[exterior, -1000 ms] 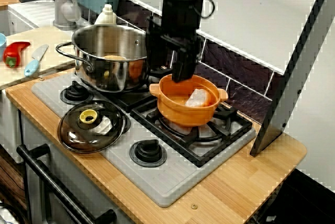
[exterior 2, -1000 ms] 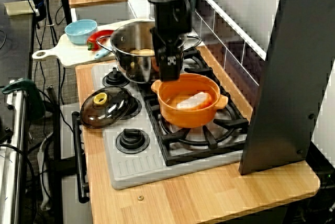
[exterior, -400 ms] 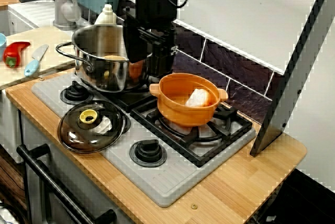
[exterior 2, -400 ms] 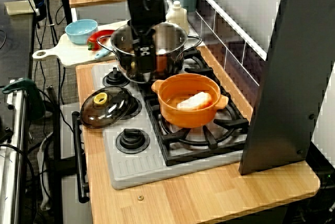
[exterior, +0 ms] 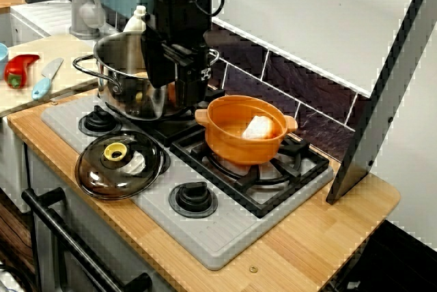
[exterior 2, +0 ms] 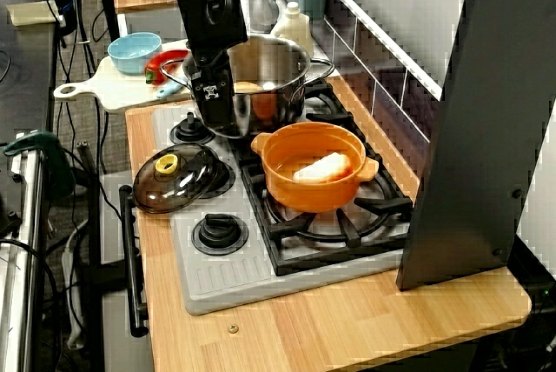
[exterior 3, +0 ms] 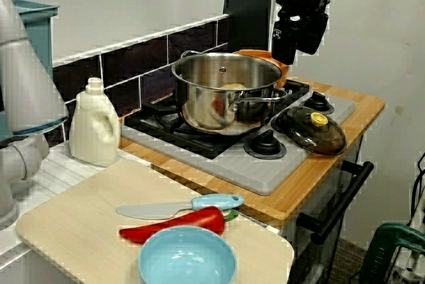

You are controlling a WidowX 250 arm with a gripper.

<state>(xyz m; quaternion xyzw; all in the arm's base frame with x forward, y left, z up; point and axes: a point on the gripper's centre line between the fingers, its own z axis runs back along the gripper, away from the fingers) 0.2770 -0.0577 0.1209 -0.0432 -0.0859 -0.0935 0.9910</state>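
The glass lid (exterior: 117, 165) should reveal another black stove knob when the robot lifts it, because a round grey edge (exterior: 165, 161) peeks out in line with the other knobs.
My black gripper (exterior: 174, 80) hangs open and empty over the near rim of the steel pot (exterior: 126, 80), left of the orange pot (exterior: 239, 145). In the view from the stove's end the gripper (exterior 2: 213, 111) covers the steel pot's (exterior 2: 278, 68) left wall. A white lump (exterior: 259, 127) lies in the orange pot on the front right burner. Something yellowish (exterior: 149, 74) sits inside the steel pot. From the cutting board side the gripper (exterior 3: 295, 42) is above and behind the steel pot (exterior 3: 219, 91).
A glass lid (exterior: 119, 166) with a yellow knob lies over the middle control knob at the stove's front edge. A white bottle (exterior 3: 96, 125) stands behind the stove. On the cutting board (exterior 3: 80, 231) lie a red pepper (exterior 3: 176, 224), a blue knife (exterior 3: 179, 206) and a blue bowl (exterior 3: 186, 257). A dark slanted panel (exterior: 382, 101) rises at the right.
The gripper has left its place over the orange pot and swung left to the steel pot's near side. The white lump stays in the orange pot.
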